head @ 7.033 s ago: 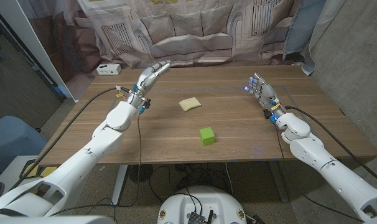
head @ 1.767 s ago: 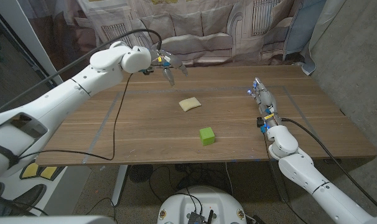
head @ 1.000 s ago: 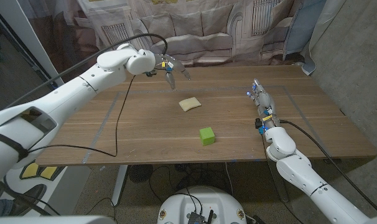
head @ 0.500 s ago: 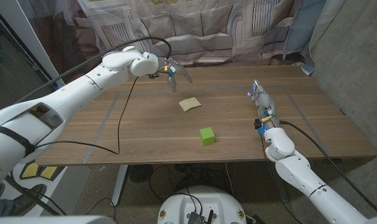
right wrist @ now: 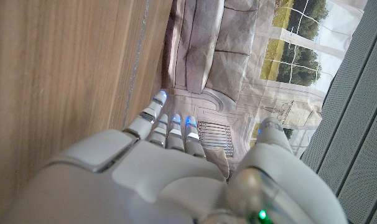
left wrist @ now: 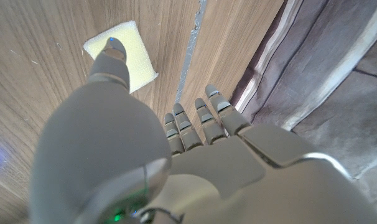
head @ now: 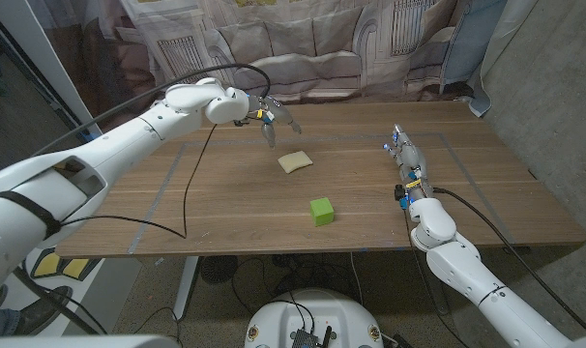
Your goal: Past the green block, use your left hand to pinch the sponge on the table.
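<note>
I expect the pale yellow sponge [head: 295, 161] to buckle around my thumb with its corners spreading out when I pinch and lift it, because it lies as a thin sheet with fuzzy edges [left wrist: 147, 52].
A pale yellow sponge [head: 294, 161] lies on the wooden table [head: 225, 208], farther from me than the small green block [head: 320, 210]. My left hand [head: 272, 118] hovers above the table a little behind and to the left of the sponge, fingers spread and pointing down, holding nothing. In the left wrist view the sponge [left wrist: 121, 54] shows beyond my left hand [left wrist: 176, 162], whose thumb tip overlaps it in the picture. My right hand [head: 405, 150] stands on its edge near the table's right side, fingers straight; the right wrist view shows it [right wrist: 170, 168] empty.
A white box [head: 167, 107] sits at the table's far left corner. A printed curtain [head: 312, 39] hangs behind the table. Thin tape lines mark a rectangle on the tabletop. A black cable [head: 191, 184] hangs from my left arm over the table.
My left hand has come down toward the table and swung right at the back; over the last second the hand crept right and down toward the sponge. My right hand stayed put.
</note>
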### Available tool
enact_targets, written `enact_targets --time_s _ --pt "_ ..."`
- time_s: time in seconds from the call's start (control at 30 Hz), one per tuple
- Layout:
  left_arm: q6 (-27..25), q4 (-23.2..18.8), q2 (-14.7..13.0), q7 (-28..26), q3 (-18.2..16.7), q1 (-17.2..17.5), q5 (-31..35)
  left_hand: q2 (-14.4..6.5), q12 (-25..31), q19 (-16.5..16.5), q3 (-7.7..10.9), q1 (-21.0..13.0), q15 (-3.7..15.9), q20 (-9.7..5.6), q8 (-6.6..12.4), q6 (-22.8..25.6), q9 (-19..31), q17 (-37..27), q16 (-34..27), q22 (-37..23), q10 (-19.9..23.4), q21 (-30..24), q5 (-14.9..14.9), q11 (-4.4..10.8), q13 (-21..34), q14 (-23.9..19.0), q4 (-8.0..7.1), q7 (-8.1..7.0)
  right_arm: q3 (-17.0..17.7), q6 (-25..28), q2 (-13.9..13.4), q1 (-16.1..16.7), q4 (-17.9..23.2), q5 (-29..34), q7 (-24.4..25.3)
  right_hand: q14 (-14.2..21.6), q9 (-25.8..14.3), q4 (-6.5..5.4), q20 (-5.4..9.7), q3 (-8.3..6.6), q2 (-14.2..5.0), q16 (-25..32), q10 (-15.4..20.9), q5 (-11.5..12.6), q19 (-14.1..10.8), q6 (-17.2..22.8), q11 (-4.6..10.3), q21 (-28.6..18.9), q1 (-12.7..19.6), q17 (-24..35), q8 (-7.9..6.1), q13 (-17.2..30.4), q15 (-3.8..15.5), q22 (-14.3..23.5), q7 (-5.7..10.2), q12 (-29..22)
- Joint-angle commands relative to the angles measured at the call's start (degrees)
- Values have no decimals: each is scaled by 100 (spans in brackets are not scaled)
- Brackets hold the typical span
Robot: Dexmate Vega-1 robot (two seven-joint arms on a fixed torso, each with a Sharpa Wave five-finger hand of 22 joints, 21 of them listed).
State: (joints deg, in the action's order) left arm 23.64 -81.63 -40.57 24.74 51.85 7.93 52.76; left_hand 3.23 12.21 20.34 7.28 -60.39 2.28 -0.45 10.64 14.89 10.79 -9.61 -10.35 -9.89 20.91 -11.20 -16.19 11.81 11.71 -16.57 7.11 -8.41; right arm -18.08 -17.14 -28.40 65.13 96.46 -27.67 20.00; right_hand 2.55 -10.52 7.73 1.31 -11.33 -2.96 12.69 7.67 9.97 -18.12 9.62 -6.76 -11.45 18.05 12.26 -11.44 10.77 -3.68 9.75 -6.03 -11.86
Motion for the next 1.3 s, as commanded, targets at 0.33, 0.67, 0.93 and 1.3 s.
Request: enact_targets --time_s 0.33,0.67,0.93,1.3 --pt "543 983 359 -751 373 -256 -24 -67 94 139 -34 -75 592 -30 99 221 8 -11 -62 -2 256 -13 -17 -77 -1 -249 4 53 -26 52 18 -103 -112 -60 -46 37 -14 4 -3 15 -28 -14 28 20 -36 28 24 16 44 -5 14 17 -20 6 20 17" --pt "767 1495 526 -918 605 -468 -94 -91 89 112 -65 -105 611 -117 81 255 6 -8 -27 2 304 14 2 -83 -6 -243 3 171 11 72 -6 -77 -94 -110 -36 40 -14 3 -4 18 -28 -16 32 19 -40 22 21 17 44 -4 18 17 -26 6 19 19" --pt "854 1779 647 -1263 769 -579 -29 -100 125 164 -78 -144 663 -168 123 424 6 -6 -50 4 437 2 12 -54 -8 -361 15 173 11 87 -9 -73 -91 -131 -36 42 -14 3 -7 21 -28 -18 33 19 -42 27 24 18 45 -4 18 17 -27 6 22 22" --pt "863 2182 778 -1902 1065 -675 221 -102 151 237 -107 -169 679 -206 148 593 6 -3 -70 6 571 -10 27 -44 -10 -518 17 217 55 79 -32 41 -23 -148 22 43 -14 1 -10 22 -30 -20 31 19 -43 31 25 20 45 -4 18 17 -25 7 20 26"
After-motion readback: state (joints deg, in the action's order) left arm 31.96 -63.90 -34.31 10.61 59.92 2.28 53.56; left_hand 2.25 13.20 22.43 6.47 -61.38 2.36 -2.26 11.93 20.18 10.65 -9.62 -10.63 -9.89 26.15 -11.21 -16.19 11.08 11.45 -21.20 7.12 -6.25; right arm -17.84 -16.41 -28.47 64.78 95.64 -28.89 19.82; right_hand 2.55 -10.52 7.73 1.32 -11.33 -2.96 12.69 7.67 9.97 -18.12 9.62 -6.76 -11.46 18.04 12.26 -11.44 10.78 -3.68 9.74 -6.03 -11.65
